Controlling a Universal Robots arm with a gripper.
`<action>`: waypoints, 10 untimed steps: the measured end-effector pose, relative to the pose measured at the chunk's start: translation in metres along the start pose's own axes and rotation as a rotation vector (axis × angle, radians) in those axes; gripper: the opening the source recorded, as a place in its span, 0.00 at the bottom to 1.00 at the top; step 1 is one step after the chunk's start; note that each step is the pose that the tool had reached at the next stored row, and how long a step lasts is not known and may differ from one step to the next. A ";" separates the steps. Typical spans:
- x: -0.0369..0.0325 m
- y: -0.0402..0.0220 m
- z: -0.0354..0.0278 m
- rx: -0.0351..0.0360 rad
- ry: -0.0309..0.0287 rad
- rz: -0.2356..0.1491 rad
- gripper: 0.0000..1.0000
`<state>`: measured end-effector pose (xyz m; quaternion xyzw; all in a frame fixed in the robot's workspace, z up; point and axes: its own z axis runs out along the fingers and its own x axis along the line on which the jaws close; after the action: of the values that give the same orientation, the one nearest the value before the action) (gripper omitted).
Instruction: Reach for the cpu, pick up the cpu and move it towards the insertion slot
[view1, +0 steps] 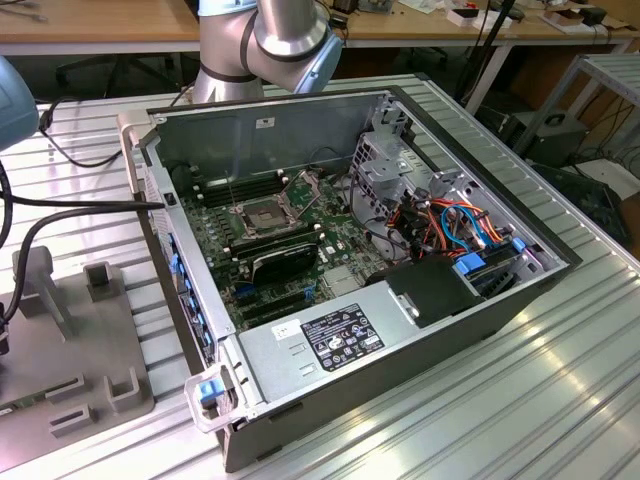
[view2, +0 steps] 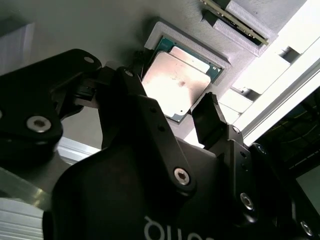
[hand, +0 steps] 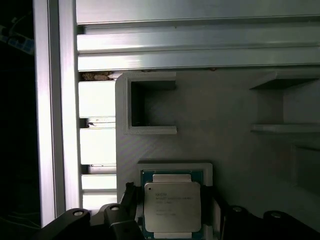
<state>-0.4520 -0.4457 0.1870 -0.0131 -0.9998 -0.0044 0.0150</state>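
I expect the chip (hand: 172, 206) to come free level and leave the grey holder plate behind when I lift, because the pocket (hand: 175, 166) is open above the chip.
The cpu (hand: 172, 206) (view2: 176, 82), a small square chip with a pale metal face, lies flat in a raised square pocket of a grey holder plate (hand: 225, 145). My gripper (hand: 169, 194) (view2: 174, 90) hangs just over it, open, with one black finger (hand: 130, 194) on one side of the chip and the other finger (view2: 210, 112) on the opposite side; I see no contact. The insertion slot (view1: 257, 216), a square socket with a dark centre and raised metal plate, sits on the motherboard inside the open computer case (view1: 480, 310), far from the chip.
The grey holder plate (view1: 70, 340) lies at the exterior view's left beside the case, on a ribbed aluminium table (view1: 560, 400). A card with green edges (view2: 235, 20) stands in another holder pocket close to the chip. Case walls, a drive cage and cables (view1: 450, 220) surround the socket.
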 end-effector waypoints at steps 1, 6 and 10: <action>0.0000 0.0000 0.0000 -0.0001 -0.0001 0.000 0.66; 0.0002 0.0000 0.0000 0.0000 0.0000 0.000 0.66; 0.0003 -0.0001 0.0000 0.0001 0.0001 0.000 0.58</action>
<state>-0.4523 -0.4458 0.1870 -0.0131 -0.9998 -0.0044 0.0150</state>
